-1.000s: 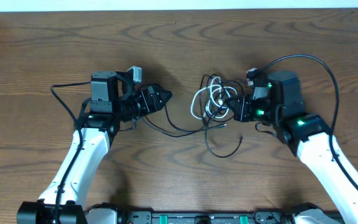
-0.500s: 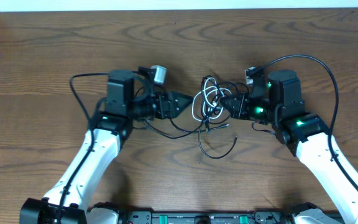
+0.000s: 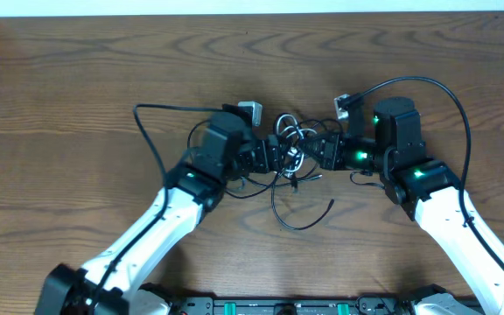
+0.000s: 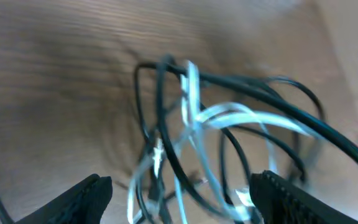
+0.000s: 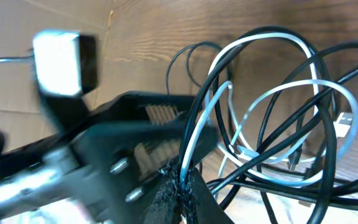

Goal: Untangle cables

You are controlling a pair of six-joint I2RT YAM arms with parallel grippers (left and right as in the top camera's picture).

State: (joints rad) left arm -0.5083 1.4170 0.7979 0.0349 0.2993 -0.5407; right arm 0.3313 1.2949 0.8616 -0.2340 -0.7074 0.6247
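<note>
White strands of cable run in and out of the black cable loops, so the cables (image 4: 222,146) will stay together in one looped clump when the robot's left gripper pulls.
The cables (image 3: 292,150) are a knot of thin black and white cords at the table's middle, with a black loop (image 3: 300,210) trailing toward the front. My right gripper (image 3: 315,150) is shut on a black and a white strand of the cables; in the right wrist view the strands run into the closed jaws (image 5: 182,186). My left gripper (image 3: 280,157) is open at the knot's left side. In the blurred left wrist view the cables (image 4: 194,124) fill the gap between the spread fingers (image 4: 179,202). The two grippers nearly touch across the knot.
Thicker black arm wires arc over the wood behind each arm, on the left (image 3: 151,131) and on the right (image 3: 449,101). The left arm's fingers and white camera block (image 5: 64,62) crowd the right wrist view. The table's white far edge (image 3: 252,7) runs along the top.
My left arm has swung right across the table, from well left of the knot to its left side, with open fingers now around the strands. My right gripper crept slightly left, still holding.
</note>
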